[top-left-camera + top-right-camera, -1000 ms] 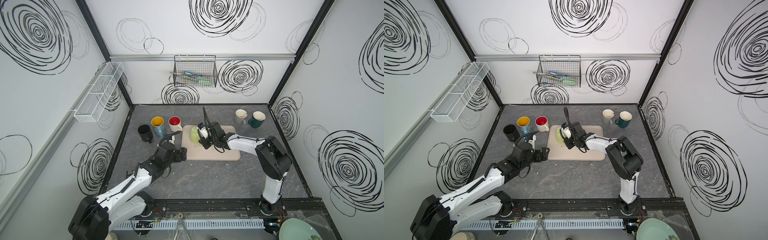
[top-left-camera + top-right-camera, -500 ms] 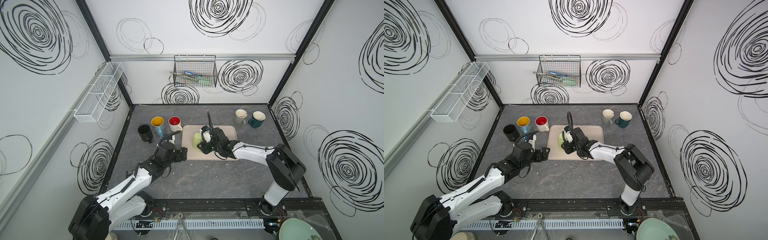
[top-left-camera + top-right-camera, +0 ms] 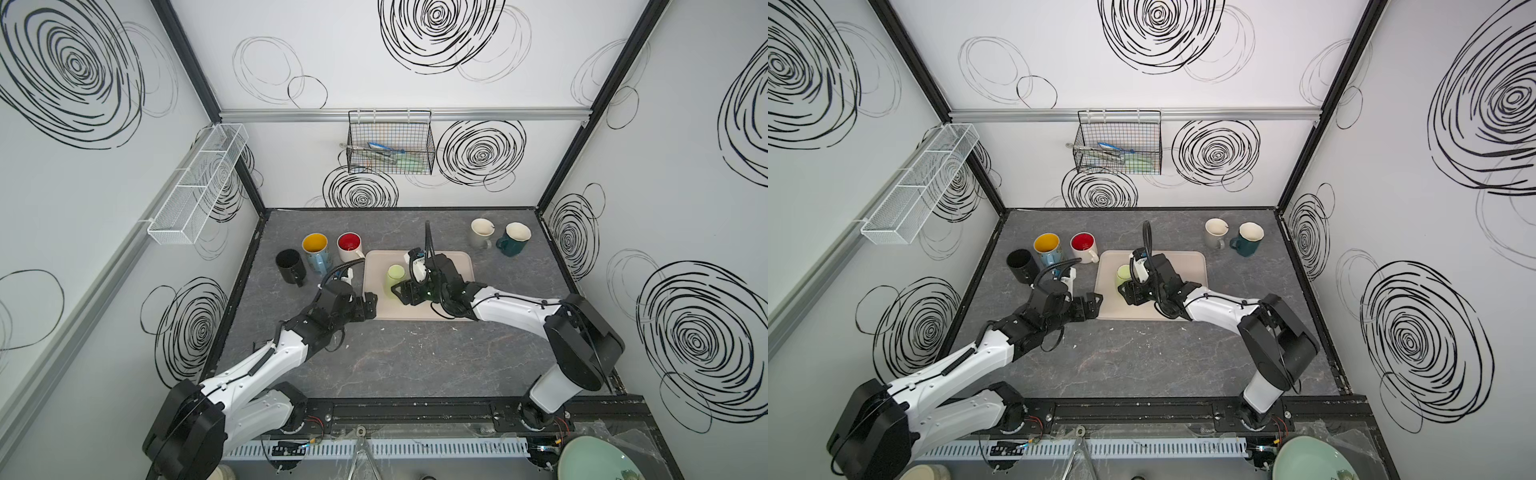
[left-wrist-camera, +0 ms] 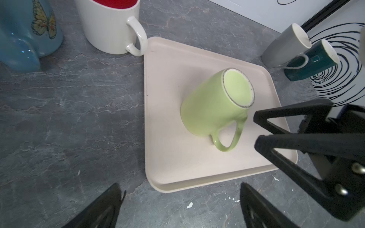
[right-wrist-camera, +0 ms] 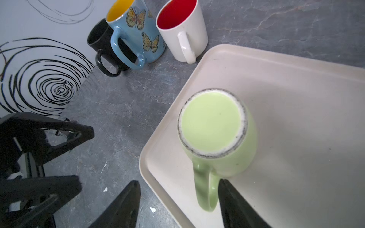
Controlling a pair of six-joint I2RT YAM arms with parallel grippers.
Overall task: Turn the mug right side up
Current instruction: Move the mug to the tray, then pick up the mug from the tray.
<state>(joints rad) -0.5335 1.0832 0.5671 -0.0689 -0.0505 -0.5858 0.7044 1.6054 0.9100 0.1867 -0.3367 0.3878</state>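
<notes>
The rim (image 4: pixel 191 128) of the upside-down light green mug (image 3: pixel 396 275) is resting flat on the beige tray. I should expect empty tray under the mug when I lift it.
A light green mug (image 3: pixel 395 276) (image 3: pixel 1124 274) stands upside down, base up, on the left part of a beige tray (image 3: pixel 453 266) (image 3: pixel 1183 266). Both wrist views show the mug (image 4: pixel 213 106) (image 5: pixel 213 126), with its handle pointing toward my right gripper (image 3: pixel 401 291) (image 5: pixel 178 183). That gripper is open and has backed off, its fingertips just short of the handle. One of its fingers (image 5: pixel 227 189) is close beside the handle, and the other is over the table outside the tray's rim. My left gripper (image 3: pixel 371 305) (image 4: pixel 180 186) is open and empty, just off the tray's front left corner.
Left of the tray stand a black mug (image 3: pixel 289 266), a blue butterfly mug (image 3: pixel 316 251) and a white mug with a red inside (image 3: pixel 350 247). A grey mug (image 3: pixel 482 232) and a teal mug (image 3: pixel 513 239) stand at the back right. A wire basket (image 3: pixel 390 147) hangs on the back wall.
My right gripper's jaws have spread from shut to open, and the right arm has swung forward and lower. The mug stays base up on the tray. The left arm has moved slightly toward the tray.
</notes>
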